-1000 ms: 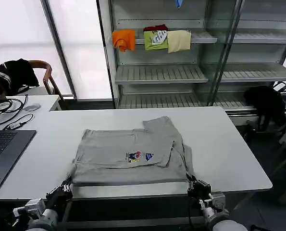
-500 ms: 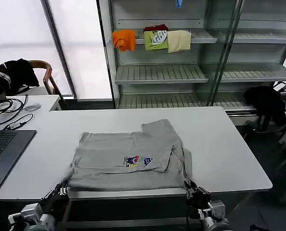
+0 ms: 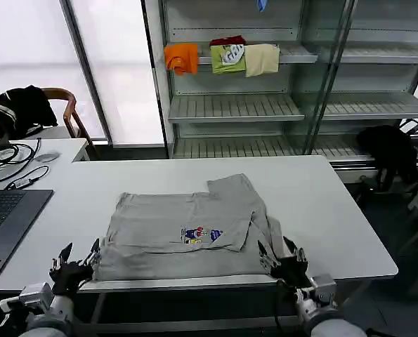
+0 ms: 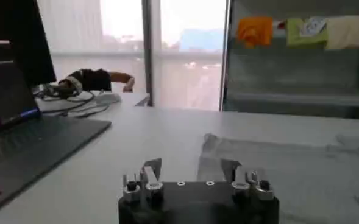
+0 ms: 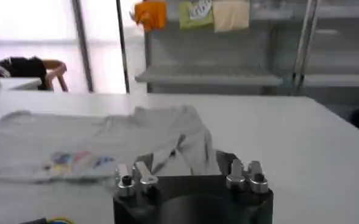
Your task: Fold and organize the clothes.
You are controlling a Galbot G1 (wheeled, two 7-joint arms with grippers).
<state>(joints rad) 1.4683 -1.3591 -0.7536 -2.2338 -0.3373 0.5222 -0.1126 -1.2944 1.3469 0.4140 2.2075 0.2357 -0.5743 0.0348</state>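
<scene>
My left gripper is about to reach out and grip the T-shirt's far left corner, because the shirt (image 3: 173, 235) still lies spread wide across the smooth white tabletop (image 3: 82, 203) and needs to be folded smaller.
The clothes are one light grey T-shirt (image 3: 187, 225) lying flat near the front edge of the white table (image 3: 328, 210), chest print up, with one sleeve folded over at the far right. My left gripper (image 3: 76, 255) stands open just off the shirt's near left corner. My right gripper (image 3: 279, 254) stands open at the near right corner. In the left wrist view the left gripper (image 4: 191, 169) holds nothing and the shirt (image 4: 289, 164) lies just beyond it. In the right wrist view the right gripper (image 5: 184, 159) is empty, with the shirt (image 5: 75, 143) spread ahead of it.
A laptop (image 3: 1, 221) and cables (image 3: 5, 158) sit at the table's left. Behind the table a shelf unit (image 3: 265, 105) carries orange, green and cream folded garments (image 3: 230, 58). Black garments hang on a chair (image 3: 26, 105) and lie at the right (image 3: 388, 151).
Both grippers were low at the shirt's near hem and drew it slightly toward the front edge. They have since let go, opened and risen a little.
</scene>
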